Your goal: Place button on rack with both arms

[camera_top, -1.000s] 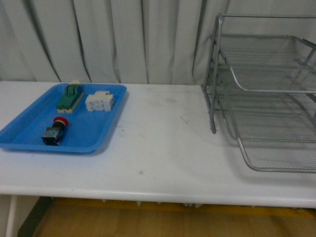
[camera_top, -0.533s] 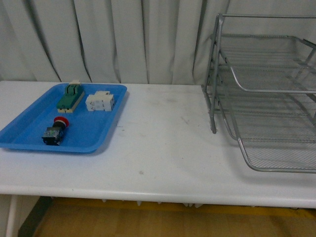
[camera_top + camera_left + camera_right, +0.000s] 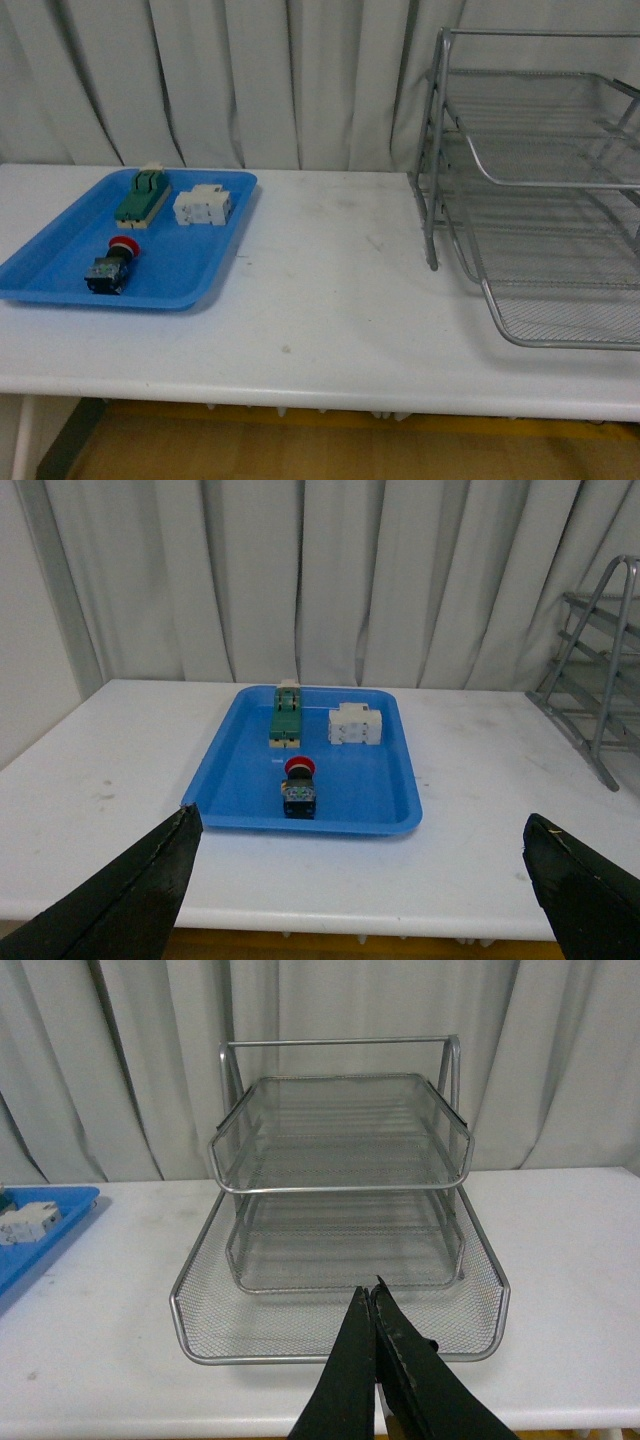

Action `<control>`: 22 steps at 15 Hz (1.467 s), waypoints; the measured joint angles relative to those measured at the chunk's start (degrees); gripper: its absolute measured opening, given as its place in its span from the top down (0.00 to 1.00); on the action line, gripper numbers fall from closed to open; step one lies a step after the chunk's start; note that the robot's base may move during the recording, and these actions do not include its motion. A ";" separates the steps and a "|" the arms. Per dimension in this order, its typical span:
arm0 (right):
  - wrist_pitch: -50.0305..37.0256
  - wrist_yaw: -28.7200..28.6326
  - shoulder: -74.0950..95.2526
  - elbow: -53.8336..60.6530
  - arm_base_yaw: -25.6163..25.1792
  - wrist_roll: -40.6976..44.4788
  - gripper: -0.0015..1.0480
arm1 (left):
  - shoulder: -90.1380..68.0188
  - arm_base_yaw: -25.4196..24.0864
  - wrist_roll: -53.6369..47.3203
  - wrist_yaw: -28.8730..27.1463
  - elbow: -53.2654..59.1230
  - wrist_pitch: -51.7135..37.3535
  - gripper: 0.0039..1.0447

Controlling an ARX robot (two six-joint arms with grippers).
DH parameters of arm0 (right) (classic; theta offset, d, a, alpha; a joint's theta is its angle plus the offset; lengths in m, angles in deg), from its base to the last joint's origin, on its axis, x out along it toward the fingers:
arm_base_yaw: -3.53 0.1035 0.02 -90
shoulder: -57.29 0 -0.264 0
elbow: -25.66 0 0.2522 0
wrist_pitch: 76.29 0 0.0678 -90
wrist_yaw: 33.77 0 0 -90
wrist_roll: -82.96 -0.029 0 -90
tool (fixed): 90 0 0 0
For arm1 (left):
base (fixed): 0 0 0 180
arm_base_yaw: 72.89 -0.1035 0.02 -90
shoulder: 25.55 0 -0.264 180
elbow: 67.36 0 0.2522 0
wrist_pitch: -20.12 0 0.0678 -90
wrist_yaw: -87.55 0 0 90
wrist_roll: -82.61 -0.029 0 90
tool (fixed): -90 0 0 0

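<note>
The rack's middle level juts out farther than the top level, so it will go straight back and take the button along when I push it.
The button (image 3: 112, 266) lies on its side in the blue tray (image 3: 60, 278) at the table's left, red cap toward the curtain; the left wrist view shows the button (image 3: 299, 787) too. The silver wire rack (image 3: 540, 190) stands at the right, also seen as the rack (image 3: 340, 1210) in the right wrist view. My left gripper (image 3: 360, 830) is open, fingers wide apart, hovering before the table edge and well short of the button. My right gripper (image 3: 368, 1295) is shut and empty, in front of the rack's bottom tier. Neither arm shows in the front view.
In the blue tray (image 3: 395, 800) a green block (image 3: 141, 196) and a white block (image 3: 203, 205) lie behind the button. A grey curtain (image 3: 250, 80) closes off the back. The white table (image 3: 330, 300) has its front edge close to both grippers.
</note>
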 joint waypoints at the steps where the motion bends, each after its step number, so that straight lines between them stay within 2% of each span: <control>1: 2.80 0.00 -2.78 0.00 0.00 0.00 0.98 | 0.00 0.00 0.00 0.00 0.00 0.00 0.06; 2: 12.28 -0.17 -12.79 -0.20 0.00 0.02 0.98 | 0.00 0.00 0.00 0.02 0.00 0.04 0.06; 6: 13.38 -0.15 -12.74 -0.02 0.00 0.17 0.79 | -0.04 0.07 0.00 -0.31 -0.02 0.20 0.06; 8: 13.35 -0.17 -12.74 -0.02 0.00 0.17 0.72 | -2.78 2.69 -0.35 -6.64 -2.62 7.67 0.06; 10: 13.40 0.02 -12.72 -0.02 0.00 0.17 0.63 | -8.70 3.39 -0.70 -12.35 -5.27 10.91 0.06; 12: 13.31 -0.24 -12.74 -0.02 0.00 0.17 0.53 | -17.70 -0.96 -2.16 -13.77 -7.89 6.93 0.06; 13: 13.29 -0.20 -12.76 -0.02 0.00 0.20 0.51 | -20.68 -2.78 -2.95 -13.75 -8.74 5.35 0.06; 14: 13.40 -0.20 -12.74 -0.02 -0.02 0.20 0.42 | -27.82 -6.78 -4.83 -12.37 -10.69 0.39 0.06; 15: 13.40 -0.20 -12.74 -0.02 0.00 0.20 0.30 | -37.16 -10.08 -6.10 -7.82 -13.38 -5.46 0.06; 16: 13.33 -0.20 -12.74 -0.02 0.00 0.20 0.18 | -51.15 -12.70 -6.99 -2.51 -18.80 -10.32 0.06; 17: 13.35 -0.20 -12.74 -0.02 0.00 0.20 0.06 | -61.26 -13.55 -7.89 0.39 -23.85 -11.17 0.06; 19: 13.35 -0.20 -12.74 -0.02 0.00 0.20 0.07 | -81.40 -13.60 -8.46 6.32 -36.22 -11.47 0.06; 22: 13.33 -0.20 -12.74 -0.02 0.00 0.20 0.06 | -103.93 -11.41 -7.19 9.97 -56.00 -6.51 0.06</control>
